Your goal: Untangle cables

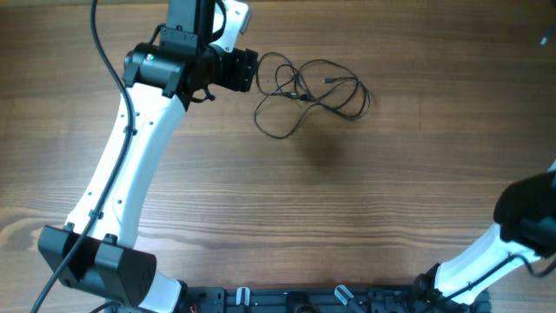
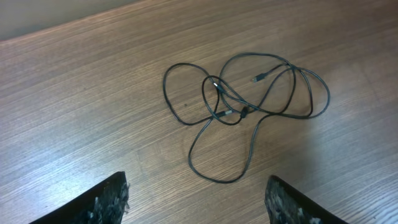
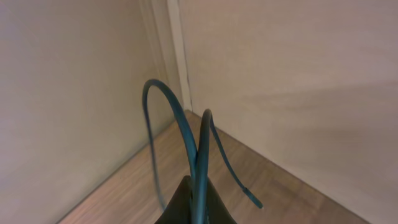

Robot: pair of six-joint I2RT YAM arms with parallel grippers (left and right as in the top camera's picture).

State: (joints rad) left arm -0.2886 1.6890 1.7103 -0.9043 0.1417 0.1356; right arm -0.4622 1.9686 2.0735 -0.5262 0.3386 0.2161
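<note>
My right gripper is holding the dark cable (image 3: 185,129), free of the tangle, and should keep lowering it toward the clear corner (image 1: 525,54) until it touches the wood, then let go.
A tangle of thin black cables (image 1: 308,91) lies in loose loops on the wooden table, far centre. In the left wrist view the cables (image 2: 249,106) spread ahead of the fingers, a small plug end (image 2: 256,79) resting inside the loops. My left gripper (image 1: 248,69) hovers just left of the tangle; its jaws (image 2: 198,199) are open and wide apart with nothing between them. My right gripper (image 3: 196,183) is shut on a dark cable (image 3: 180,118) that arcs up from the fingers, one plug end (image 3: 252,199) hanging free.
The right arm (image 1: 521,217) sits at the table's right edge, far from the tangle. The right wrist view faces pale walls meeting at a corner (image 3: 180,62). The left arm (image 1: 122,183) crosses the left part of the wooden table (image 1: 347,200).
</note>
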